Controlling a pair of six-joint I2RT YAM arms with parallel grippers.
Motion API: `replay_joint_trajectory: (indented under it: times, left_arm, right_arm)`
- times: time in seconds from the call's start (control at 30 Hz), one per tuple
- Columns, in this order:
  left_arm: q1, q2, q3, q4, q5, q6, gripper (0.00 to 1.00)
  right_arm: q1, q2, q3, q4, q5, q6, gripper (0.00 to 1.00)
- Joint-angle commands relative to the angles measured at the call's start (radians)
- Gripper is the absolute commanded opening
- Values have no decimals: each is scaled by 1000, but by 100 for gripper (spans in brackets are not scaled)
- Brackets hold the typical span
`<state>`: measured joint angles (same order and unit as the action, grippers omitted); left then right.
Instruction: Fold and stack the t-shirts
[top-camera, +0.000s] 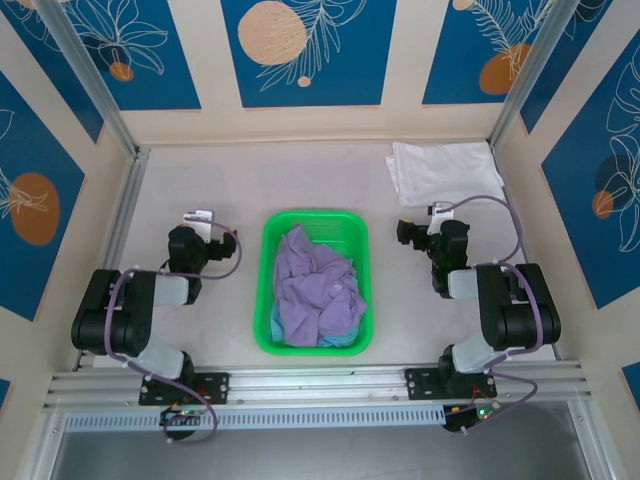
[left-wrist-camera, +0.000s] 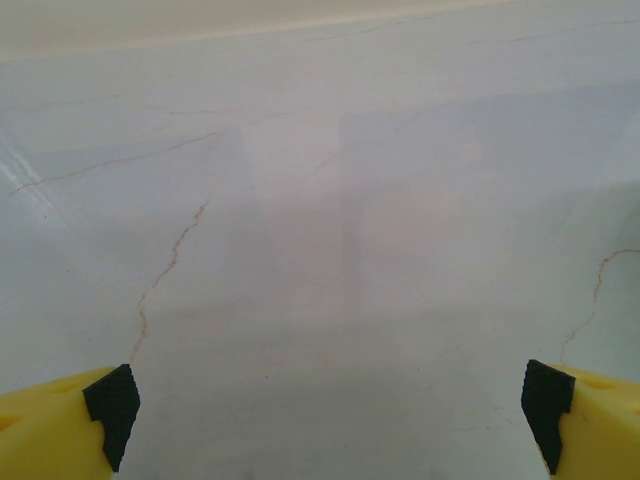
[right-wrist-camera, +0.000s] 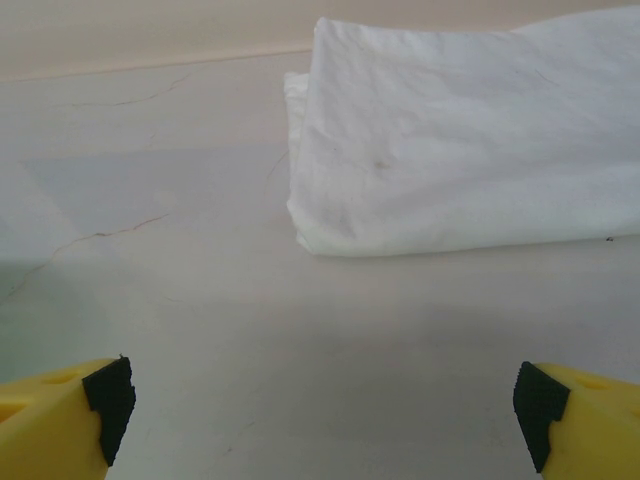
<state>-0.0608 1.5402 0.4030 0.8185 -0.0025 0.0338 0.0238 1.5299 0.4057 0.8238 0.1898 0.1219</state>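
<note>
The green basket (top-camera: 318, 283) fills the middle I need for folding t-shirts, so my left gripper should grab the basket's rim (top-camera: 265, 275) and shift it to the back corner.
A crumpled lavender-purple t-shirt (top-camera: 318, 287) fills the green basket (top-camera: 277, 228) at the table's middle, with a light blue t-shirt (top-camera: 345, 341) peeking out under it at the near side. A folded white t-shirt (top-camera: 440, 170) lies flat at the back right; in the right wrist view the white t-shirt (right-wrist-camera: 450, 150) lies just ahead of the jaws. My left gripper (top-camera: 205, 216) hovers left of the basket, open and empty, its yellow fingers (left-wrist-camera: 60, 425) wide over bare table. My right gripper (top-camera: 407, 228) stands right of the basket, open and empty, fingers (right-wrist-camera: 585, 420) spread.
Metal frame posts (top-camera: 90, 80) and patterned walls close in the table on three sides. An aluminium rail (top-camera: 320, 385) runs along the near edge with both arm bases on it. Bare table (top-camera: 200, 175) lies behind the left gripper.
</note>
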Motion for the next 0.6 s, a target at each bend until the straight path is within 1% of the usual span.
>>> replay_joint_trajectory:
  times: [0.0, 0.13, 0.17, 0.2, 0.23, 0.27, 0.3, 0.33, 0.37, 0.4, 0.43, 0.5, 0.53, 0.57]
  left_arm:
    - [13, -3, 2, 6, 24, 11, 100]
    - [13, -4, -1, 11, 24, 11, 100]
    - [13, -8, 1, 6, 16, 9, 100]
    - [14, -20, 14, -35, 11, 6, 100]
    - [13, -58, 48, -130, 12, 8, 100]
    - [13, -114, 101, -285, 16, 15, 100]
    - [12, -158, 159, -392, 22, 15, 100]
    - [10, -209, 205, -482, 48, 13, 100]
    - [6, -259, 237, -522, 78, -3, 100]
    - [0, -297, 253, -531, 96, -30, 100]
    - [-5, -340, 272, -538, 109, -88, 100]
    - [-5, -405, 333, -597, 109, -249, 100]
    - [-5, -425, 376, -632, 144, -306, 100]
    - [-5, -436, 417, -657, 214, -334, 100]
  right_arm:
    - [-7, -5, -3, 14, -13, -7, 99]
    - [-2, -7, -7, 19, -3, -11, 99]
    - [8, -8, -12, 30, 28, -12, 99]
    - [26, -15, -14, 36, 92, -10, 99]
    - [48, -40, -19, 22, 147, -13, 99]
    - [52, -59, -35, 51, 135, -28, 99]
    - [78, -99, -30, 19, 206, -38, 99]
    - [111, -161, -9, -81, 262, -52, 99]
    - [131, -225, 14, -166, 269, -66, 99]
    - [145, -276, 28, -215, 271, -70, 99]
    - [158, -337, 35, -251, 272, -61, 99]
    - [168, -453, 48, -330, 260, 15, 99]
    - [158, -522, 64, -403, 216, 79, 99]
    - [140, -581, 82, -473, 150, 156, 99]
